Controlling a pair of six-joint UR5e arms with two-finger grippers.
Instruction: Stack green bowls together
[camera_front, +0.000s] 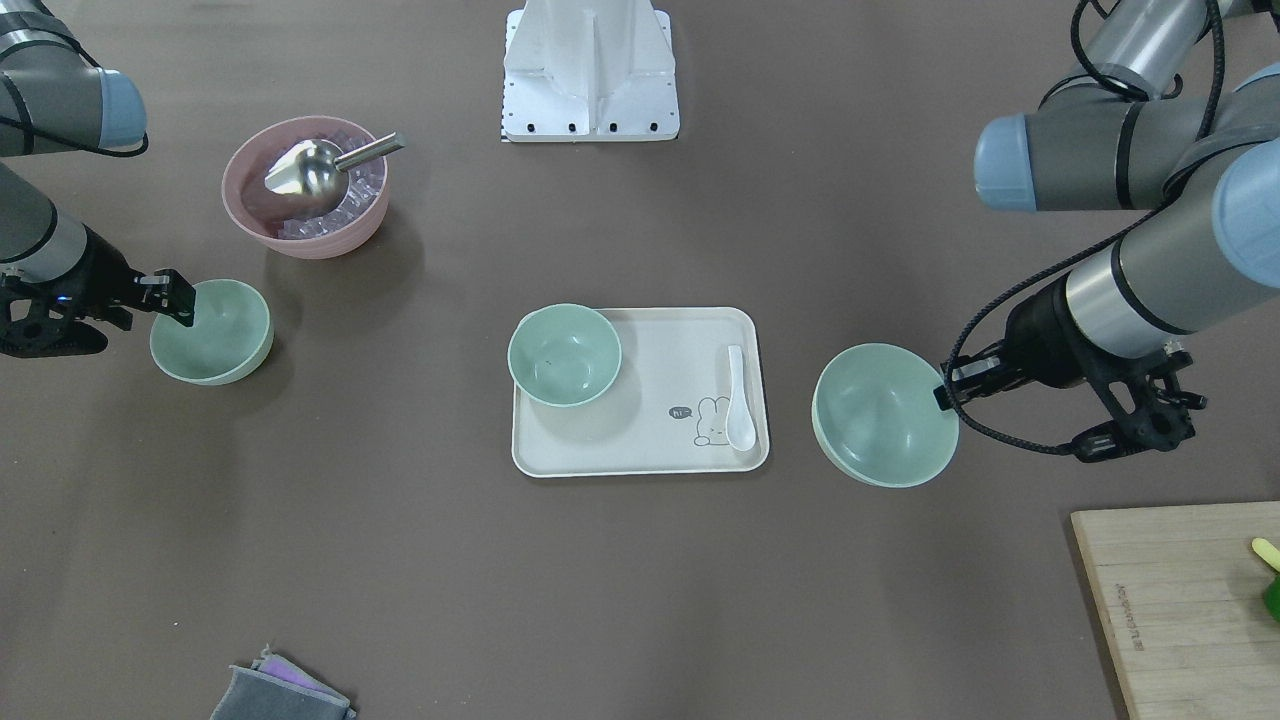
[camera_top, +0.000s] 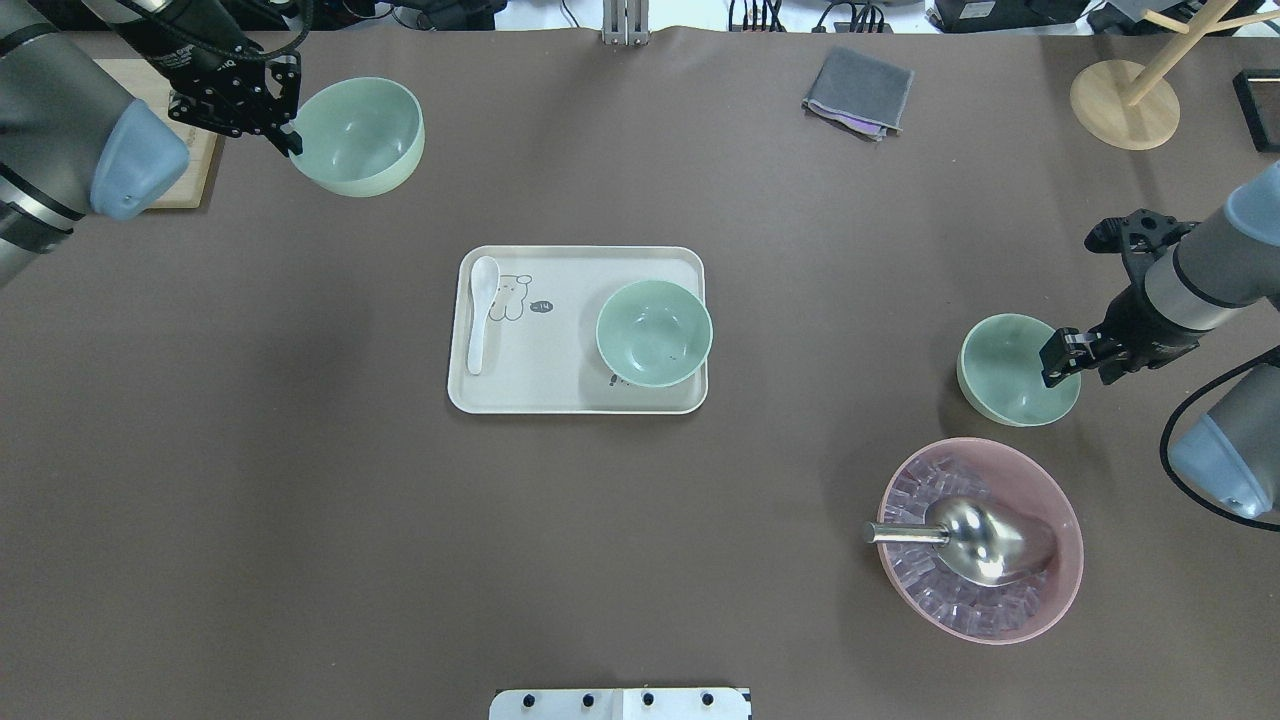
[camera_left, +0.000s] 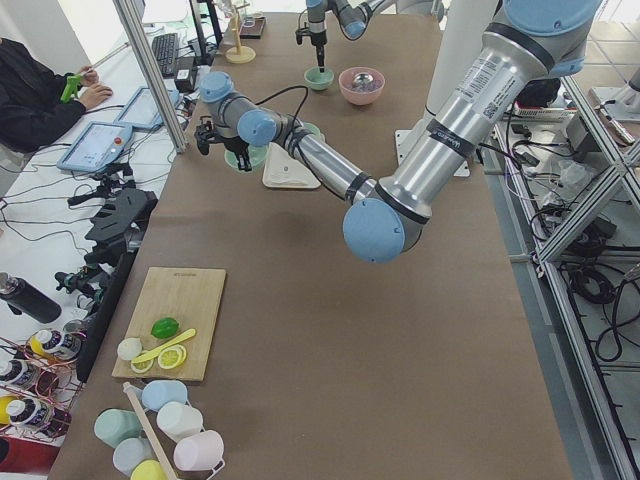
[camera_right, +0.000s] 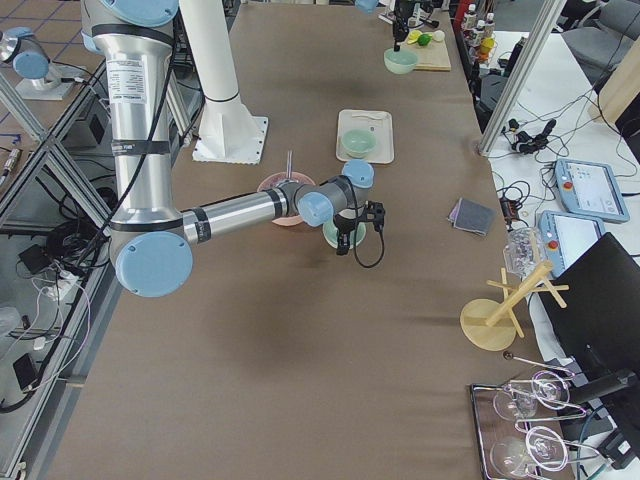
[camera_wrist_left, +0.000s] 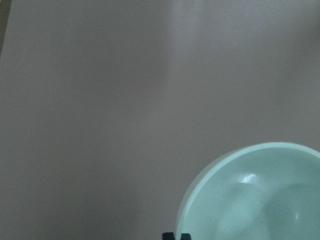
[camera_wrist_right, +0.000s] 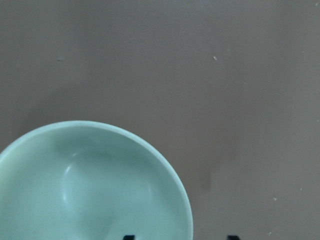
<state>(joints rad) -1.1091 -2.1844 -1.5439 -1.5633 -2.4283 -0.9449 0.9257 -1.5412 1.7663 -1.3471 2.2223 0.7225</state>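
My left gripper's green bowl (camera_front: 885, 415) will sink almost rim to rim into the tray's green bowl (camera_front: 565, 354) when I lower it, as that bowl is empty and flared.
Three pale green bowls show. My left gripper (camera_top: 285, 135) is shut on the rim of one green bowl (camera_top: 360, 135) and holds it above the table, far left; the left wrist view shows its rim (camera_wrist_left: 255, 195) at the close-set fingertips. My right gripper (camera_top: 1060, 358) is open and straddles the rim of a second green bowl (camera_top: 1012, 372) on the table at the right; in the right wrist view (camera_wrist_right: 90, 185) one fingertip is inside and one outside. The third green bowl (camera_top: 654, 333) sits upright on the right end of the cream tray (camera_top: 560, 392).
A pink bowl (camera_top: 1050, 600) with clear cubes and a metal scoop (camera_top: 985, 540) stands just in front of the right-hand green bowl. A white spoon (camera_top: 480, 312) lies on the tray. A cutting board (camera_front: 1180, 600), a grey cloth (camera_top: 858, 92) and a wooden stand (camera_top: 1125, 100) sit at the far edge.
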